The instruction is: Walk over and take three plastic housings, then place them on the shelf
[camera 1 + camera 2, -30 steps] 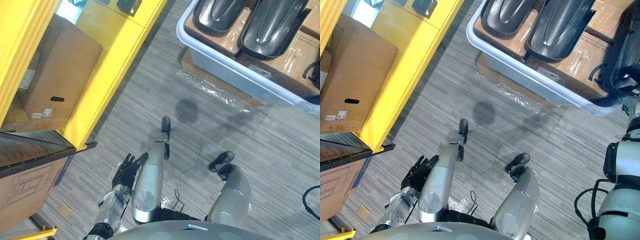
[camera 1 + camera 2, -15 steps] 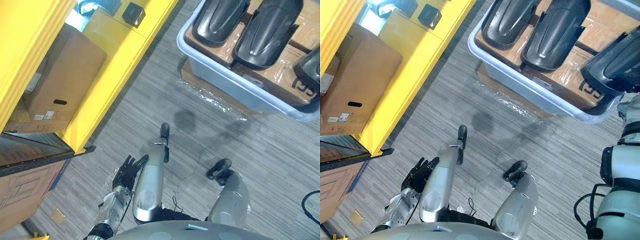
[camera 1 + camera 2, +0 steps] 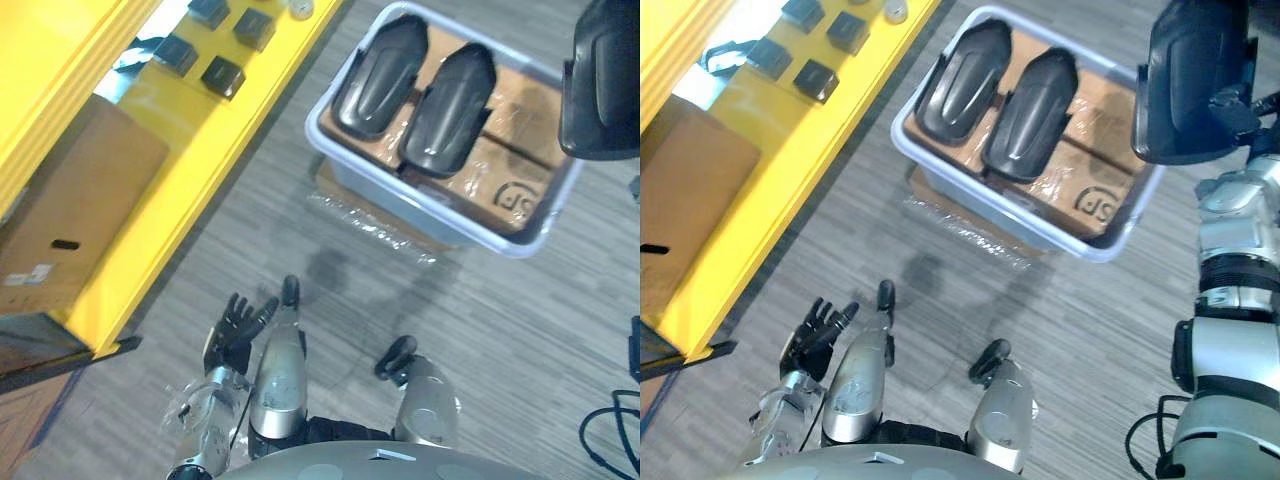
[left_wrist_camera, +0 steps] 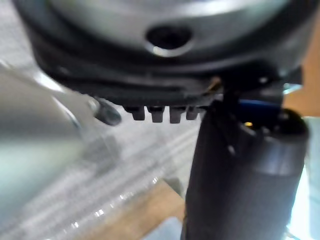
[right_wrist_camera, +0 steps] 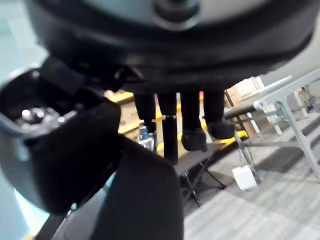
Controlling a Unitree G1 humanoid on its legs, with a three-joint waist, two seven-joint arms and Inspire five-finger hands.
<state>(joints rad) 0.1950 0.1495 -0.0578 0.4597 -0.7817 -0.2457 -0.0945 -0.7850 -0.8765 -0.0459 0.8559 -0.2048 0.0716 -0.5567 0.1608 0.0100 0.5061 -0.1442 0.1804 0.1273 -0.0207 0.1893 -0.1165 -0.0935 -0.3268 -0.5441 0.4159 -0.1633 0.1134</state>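
Observation:
The robot sees a domed back with a thin side flap point(image 3: 567, 104) on the dark housing point(image 3: 606, 85), so it should expect a hollow, empty inside when it turns the housing over.
Two dark plastic housings point(image 3: 380, 75) point(image 3: 450, 95) lie side by side on cardboard in a pale grey tub point(image 3: 385, 185) on the floor ahead. A third dark housing point(image 3: 1195, 80) hangs in the air to the right of the tub, with my right hand point(image 3: 1232, 105) shut on it. In the right wrist view its fingers point(image 5: 190, 115) curl behind the housing's dark shell point(image 5: 145, 200). My left hand point(image 3: 235, 325) hangs low at the left, fingers relaxed and spread, holding nothing. The yellow shelf point(image 3: 190, 130) runs along the left.
Several small black boxes point(image 3: 222, 75) sit on the yellow shelf's lower level. A cardboard box point(image 3: 70, 220) stands under the shelf at the left. Clear plastic film point(image 3: 370, 215) lies on the grey carpet in front of the tub.
The whole picture has shifted as the camera moved, so the tub now shows whole and farther off. The housing in my right hand now shows higher at the upper right.

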